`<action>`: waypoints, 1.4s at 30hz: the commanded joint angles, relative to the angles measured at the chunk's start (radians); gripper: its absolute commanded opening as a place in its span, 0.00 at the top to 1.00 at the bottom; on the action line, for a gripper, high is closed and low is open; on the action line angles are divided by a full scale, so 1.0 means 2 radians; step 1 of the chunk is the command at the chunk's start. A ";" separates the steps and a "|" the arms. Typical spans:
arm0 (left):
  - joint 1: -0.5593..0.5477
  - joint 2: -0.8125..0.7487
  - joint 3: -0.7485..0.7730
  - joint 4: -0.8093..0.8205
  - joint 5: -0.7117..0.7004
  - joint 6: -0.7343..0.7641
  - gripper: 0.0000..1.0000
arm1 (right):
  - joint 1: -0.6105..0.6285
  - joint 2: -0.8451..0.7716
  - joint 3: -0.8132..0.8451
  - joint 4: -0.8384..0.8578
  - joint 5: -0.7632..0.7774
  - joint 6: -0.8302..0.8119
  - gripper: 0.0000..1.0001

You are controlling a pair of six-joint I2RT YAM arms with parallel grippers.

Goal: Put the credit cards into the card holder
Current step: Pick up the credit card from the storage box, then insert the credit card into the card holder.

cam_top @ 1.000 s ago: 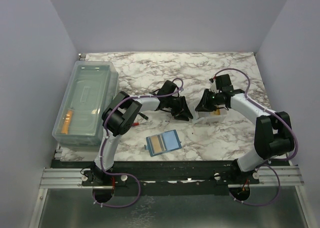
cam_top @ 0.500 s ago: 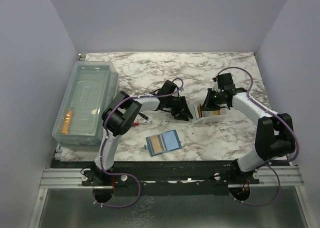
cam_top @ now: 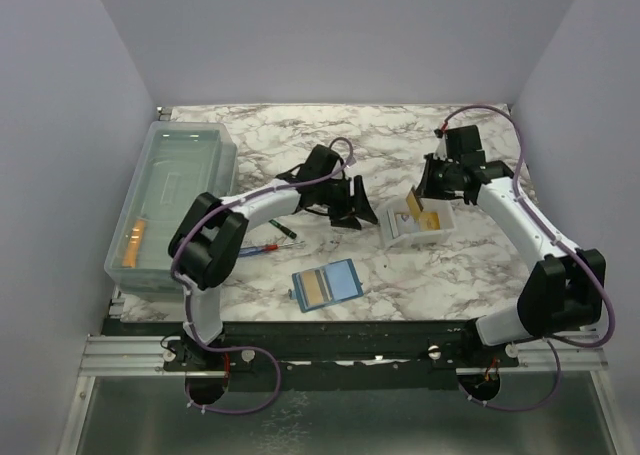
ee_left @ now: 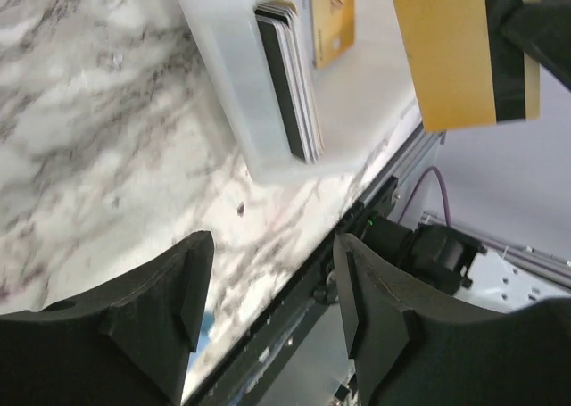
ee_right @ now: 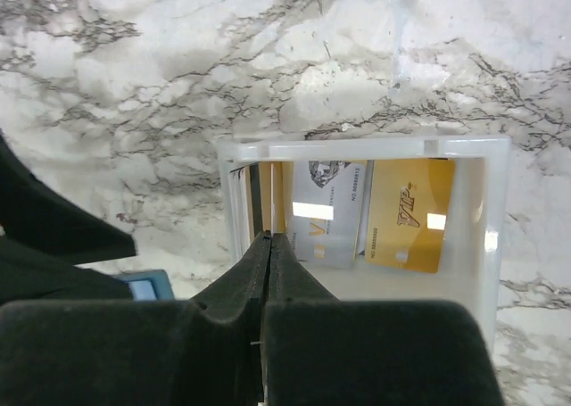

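Observation:
The card holder (cam_top: 328,285) lies loose, away from both grippers, so I need my left gripper holding its tab end (cam_top: 294,294) before my right gripper slides the credit card in.
My right gripper (cam_top: 423,195) is shut on a golden-orange credit card (cam_top: 413,207) with a black stripe and holds it tilted just above the white tray (cam_top: 440,227). The held card also shows in the left wrist view (ee_left: 459,49). In the right wrist view my right gripper (ee_right: 268,242) is pressed shut, with the card edge-on between its fingers. More cards are in the tray: a gold VIP card (ee_right: 407,214), a silver card (ee_right: 330,211) and a stack on edge (ee_left: 290,76). The teal-blue card holder (cam_top: 327,284) lies open at the front, with a golden card in its left half. My left gripper (cam_top: 348,211) is open and empty, left of the tray.
A large clear plastic bin (cam_top: 172,200) stands at the left with an orange thing (cam_top: 135,240) inside. A red-and-blue screwdriver and a green tool (cam_top: 265,247) lie on the marble table between the bin and my left gripper. Purple walls close in on three sides.
My right gripper has risen and drawn back from the tray with a golden card in it. My left arm has swung its elbow left, and its gripper has shifted slightly back.

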 commanded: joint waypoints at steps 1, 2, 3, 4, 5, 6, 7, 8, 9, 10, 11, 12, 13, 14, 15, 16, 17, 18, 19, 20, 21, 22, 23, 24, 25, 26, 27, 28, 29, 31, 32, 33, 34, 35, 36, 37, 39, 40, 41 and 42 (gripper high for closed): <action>0.018 -0.110 -0.052 -0.083 -0.048 0.070 0.37 | 0.001 -0.058 0.016 -0.029 -0.001 -0.010 1.00; 0.020 -0.135 -0.069 -0.097 -0.063 0.078 0.37 | 0.001 -0.069 0.014 -0.031 -0.008 -0.004 1.00; 0.022 -0.160 -0.089 -0.109 -0.080 0.081 0.37 | 0.001 -0.078 0.013 -0.037 -0.019 0.004 1.00; 0.022 -0.181 -0.107 -0.121 -0.095 0.081 0.37 | 0.001 -0.086 0.013 -0.041 -0.043 0.012 1.00; 0.022 -0.202 -0.126 -0.132 -0.111 0.077 0.38 | 0.002 -0.094 0.008 -0.037 -0.078 0.024 1.00; 0.023 -0.220 -0.147 -0.140 -0.122 0.070 0.38 | 0.006 -0.103 -0.007 -0.016 -0.118 0.042 1.00; 0.024 -0.238 -0.167 -0.142 -0.127 0.064 0.38 | 0.014 -0.114 -0.029 0.019 -0.159 0.064 1.00; 0.025 -0.255 -0.188 -0.143 -0.131 0.057 0.38 | 0.027 -0.123 -0.057 0.058 -0.192 0.090 1.00; 0.027 -0.269 -0.205 -0.144 -0.138 0.049 0.38 | 0.050 -0.128 -0.082 0.095 -0.213 0.113 1.00; 0.029 -0.281 -0.221 -0.146 -0.146 0.044 0.38 | 0.072 -0.129 -0.108 0.127 -0.218 0.133 1.00; 0.029 -0.291 -0.234 -0.147 -0.156 0.037 0.38 | 0.097 -0.127 -0.127 0.161 -0.214 0.150 1.00; 0.030 -0.298 -0.244 -0.152 -0.168 0.029 0.38 | 0.121 -0.123 -0.143 0.192 -0.211 0.165 1.00; 0.031 -0.302 -0.253 -0.156 -0.177 0.021 0.38 | 0.143 -0.118 -0.162 0.227 -0.206 0.180 1.00; 0.031 -0.306 -0.260 -0.159 -0.184 0.012 0.38 | 0.163 -0.113 -0.180 0.263 -0.201 0.196 1.00; 0.031 -0.309 -0.267 -0.162 -0.191 0.004 0.38 | 0.179 -0.108 -0.198 0.301 -0.194 0.211 1.00; 0.031 -0.313 -0.271 -0.165 -0.196 0.000 0.38 | 0.193 -0.104 -0.216 0.337 -0.185 0.224 1.00; 0.031 -0.315 -0.274 -0.168 -0.199 -0.001 0.38 | 0.202 -0.097 -0.230 0.361 -0.178 0.232 1.00; 0.031 -0.317 -0.278 -0.170 -0.203 0.000 0.38 | 0.210 -0.089 -0.240 0.380 -0.175 0.239 1.00; 0.031 -0.319 -0.282 -0.172 -0.207 -0.001 0.38 | 0.218 -0.079 -0.248 0.396 -0.171 0.243 1.00; 0.031 -0.320 -0.287 -0.173 -0.212 -0.004 0.38 | 0.227 -0.070 -0.255 0.409 -0.162 0.246 1.00; 0.031 -0.320 -0.294 -0.173 -0.218 -0.011 0.37 | 0.236 -0.060 -0.261 0.424 -0.155 0.249 1.00; 0.031 -0.316 -0.300 -0.173 -0.223 -0.018 0.37 | 0.245 -0.047 -0.266 0.435 -0.148 0.250 1.00; 0.031 -0.311 -0.304 -0.173 -0.224 -0.021 0.38 | 0.251 -0.039 -0.268 0.441 -0.139 0.251 1.00; 0.031 -0.306 -0.307 -0.173 -0.224 -0.022 0.38 | 0.253 -0.030 -0.273 0.447 -0.134 0.256 1.00; 0.031 -0.299 -0.311 -0.173 -0.226 -0.024 0.39 | 0.254 -0.022 -0.278 0.457 -0.135 0.258 1.00; 0.031 -0.294 -0.314 -0.172 -0.231 -0.025 0.40 | 0.254 -0.016 -0.283 0.467 -0.136 0.260 1.00; 0.031 -0.290 -0.316 -0.171 -0.237 -0.024 0.42 | 0.254 -0.010 -0.288 0.473 -0.136 0.262 1.00; 0.031 -0.286 -0.317 -0.171 -0.244 -0.023 0.43 | 0.254 -0.009 -0.294 0.481 -0.134 0.263 1.00; 0.031 -0.282 -0.318 -0.171 -0.249 -0.021 0.44 | 0.254 -0.008 -0.299 0.485 -0.132 0.263 1.00; 0.031 -0.277 -0.320 -0.170 -0.254 -0.019 0.46 | 0.254 -0.010 -0.309 0.488 -0.133 0.262 1.00; 0.031 -0.275 -0.321 -0.168 -0.255 -0.020 0.46 | 0.254 -0.013 -0.312 0.485 -0.135 0.259 1.00; 0.031 -0.274 -0.323 -0.167 -0.256 -0.021 0.48 | 0.254 -0.017 -0.314 0.482 -0.135 0.257 1.00; 0.031 -0.273 -0.325 -0.166 -0.256 -0.021 0.49 | 0.254 -0.021 -0.318 0.480 -0.136 0.255 1.00; 0.031 -0.273 -0.326 -0.164 -0.255 -0.022 0.50 | 0.254 -0.026 -0.321 0.478 -0.135 0.255 1.00; 0.031 -0.272 -0.327 -0.163 -0.255 -0.022 0.50 | 0.254 -0.030 -0.324 0.475 -0.135 0.256 1.00; 0.030 -0.272 -0.328 -0.163 -0.255 -0.022 0.50 | 0.253 -0.031 -0.326 0.475 -0.138 0.254 1.00; 0.031 -0.274 -0.329 -0.163 -0.255 -0.023 0.50 | 0.253 -0.027 -0.326 0.475 -0.152 0.244 1.00; 0.031 -0.275 -0.330 -0.163 -0.256 -0.023 0.51 | 0.254 -0.024 -0.325 0.477 -0.156 0.243 1.00; 0.031 -0.276 -0.331 -0.163 -0.256 -0.023 0.51 | 0.254 -0.021 -0.325 0.476 -0.158 0.242 1.00; 0.031 -0.278 -0.332 -0.163 -0.256 -0.024 0.51 | 0.253 -0.018 -0.325 0.475 -0.158 0.242 1.00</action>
